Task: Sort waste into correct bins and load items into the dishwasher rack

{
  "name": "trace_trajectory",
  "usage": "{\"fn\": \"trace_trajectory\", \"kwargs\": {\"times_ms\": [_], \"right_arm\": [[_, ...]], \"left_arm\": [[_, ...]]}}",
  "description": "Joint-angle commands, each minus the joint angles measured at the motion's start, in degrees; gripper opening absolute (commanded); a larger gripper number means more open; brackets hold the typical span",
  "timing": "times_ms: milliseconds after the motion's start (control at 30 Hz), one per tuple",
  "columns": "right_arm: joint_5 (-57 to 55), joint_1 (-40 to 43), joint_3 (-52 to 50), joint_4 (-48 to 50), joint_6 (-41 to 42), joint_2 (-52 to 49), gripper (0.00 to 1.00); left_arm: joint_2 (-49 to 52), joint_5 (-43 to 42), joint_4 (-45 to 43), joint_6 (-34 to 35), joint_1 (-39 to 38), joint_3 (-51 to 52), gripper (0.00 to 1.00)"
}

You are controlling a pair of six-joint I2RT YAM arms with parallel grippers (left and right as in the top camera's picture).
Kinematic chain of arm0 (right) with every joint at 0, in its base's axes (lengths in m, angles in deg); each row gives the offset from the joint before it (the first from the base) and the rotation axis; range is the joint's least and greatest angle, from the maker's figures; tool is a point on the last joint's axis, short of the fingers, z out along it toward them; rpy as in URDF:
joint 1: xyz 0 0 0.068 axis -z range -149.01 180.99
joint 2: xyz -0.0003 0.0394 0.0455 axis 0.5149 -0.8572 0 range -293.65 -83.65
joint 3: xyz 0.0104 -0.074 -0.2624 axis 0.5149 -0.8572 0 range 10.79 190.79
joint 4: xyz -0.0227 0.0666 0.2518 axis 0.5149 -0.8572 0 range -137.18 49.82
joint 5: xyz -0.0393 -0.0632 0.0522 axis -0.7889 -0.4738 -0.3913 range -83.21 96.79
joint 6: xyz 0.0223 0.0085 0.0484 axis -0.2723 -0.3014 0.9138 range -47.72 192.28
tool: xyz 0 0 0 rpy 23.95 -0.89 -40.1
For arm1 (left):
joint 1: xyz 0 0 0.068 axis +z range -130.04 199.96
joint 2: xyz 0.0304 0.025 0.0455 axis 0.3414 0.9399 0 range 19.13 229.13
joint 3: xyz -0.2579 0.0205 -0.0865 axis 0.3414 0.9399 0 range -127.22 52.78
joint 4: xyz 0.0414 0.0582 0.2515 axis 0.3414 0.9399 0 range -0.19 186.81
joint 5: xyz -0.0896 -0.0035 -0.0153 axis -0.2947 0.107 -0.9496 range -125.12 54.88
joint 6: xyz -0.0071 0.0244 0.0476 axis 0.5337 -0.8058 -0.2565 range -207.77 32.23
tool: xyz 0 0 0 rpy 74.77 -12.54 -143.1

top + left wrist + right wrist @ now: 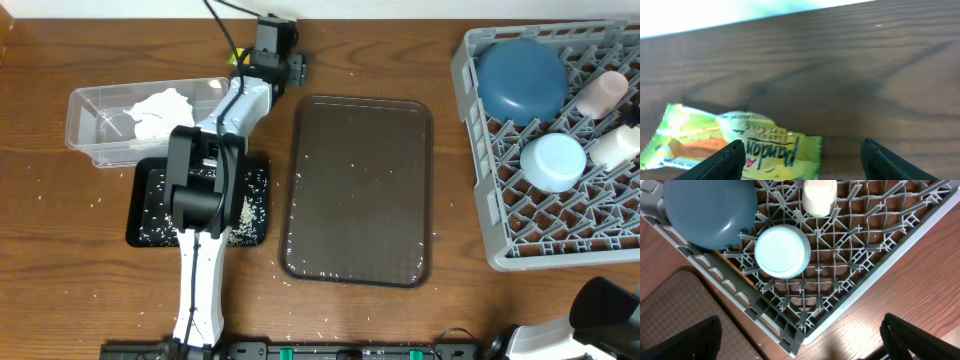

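My left gripper should keep going down until its open fingers straddle the snack wrapper's lettered end (777,154), then close. That lettered end is still below those fingers now.
A yellow-green-orange snack wrapper (735,145) lies flat on the wood table. My left gripper (802,145) is open just over it, the wrapper's right end lying by the left finger (725,162). In the overhead view that gripper (278,40) is at the table's far edge. The grey dishwasher rack (480,150) holds a dark-blue bowl (520,78), a light-blue bowl (553,162), a pink cup (602,93) and a white cup (615,145). My right gripper (801,330) hangs open above the rack's near corner (805,325). White tissue (160,110) sits in the clear tub (85,125).
A black tray-bin (150,225) speckled with rice grains lies under my left arm. A dark-brown serving tray (360,190) with scattered grains fills the middle. Loose grains dot the wood around both.
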Motion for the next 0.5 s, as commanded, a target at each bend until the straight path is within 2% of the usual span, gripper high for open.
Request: {"fn": "trace_trajectory", "kwargs": {"times_ms": [0,233,467], "right_arm": [[-0.4,0.3,-0.1,-0.1,-0.5,-0.3,0.99],[-0.4,0.3,-0.1,-0.1,-0.5,-0.3,0.99],[-0.4,0.3,-0.1,-0.1,-0.5,-0.3,0.99]], "left_arm": [[2.0,0.0,-0.5,6.9,0.1,-0.3,0.76],[2.7,0.1,-0.7,12.9,0.1,-0.3,0.75],[3.2,0.3,-0.5,13.9,0.1,-0.2,0.75]]}}
